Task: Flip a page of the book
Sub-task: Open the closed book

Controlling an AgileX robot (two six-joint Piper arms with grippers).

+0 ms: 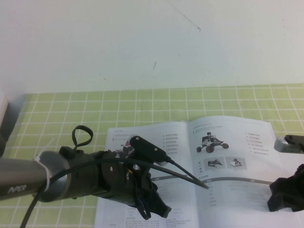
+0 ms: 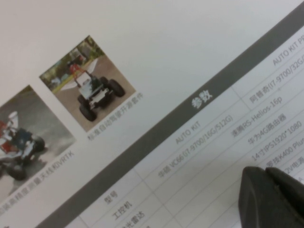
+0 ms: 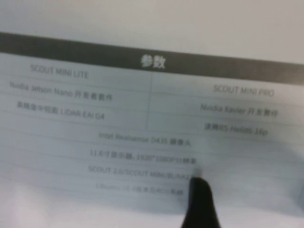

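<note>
The page point(image 1: 249, 203) lies almost flat under the robot's right gripper, so that gripper should stay open, move back toward the page's outer edge point(image 1: 273, 134), and push the page inward so it curves.
The book point(image 1: 118, 137) lies open on the green grid mat. Its right-hand sheet is the page point(image 1: 228, 161), with a black-and-white rover, two small photos and a grey-barred table. My left gripper point(image 1: 156, 209) is shut and empty. It hangs low over the left-hand sheet, and in the left wrist view it point(image 2: 273, 199) is just above the table rows below the grey bar point(image 2: 190, 114). My right gripper point(image 1: 282, 192) is at the page's lower right edge. The right wrist view shows the page's table point(image 3: 152, 95) close up.
The green grid mat point(image 1: 57, 114) runs out to the left and behind the book. A grey object point(image 1: 4, 118) stands at the far left edge. A silver-grey part point(image 1: 287, 142) sits by the book's right edge. A black cable point(image 1: 190, 178) crosses the book's middle.
</note>
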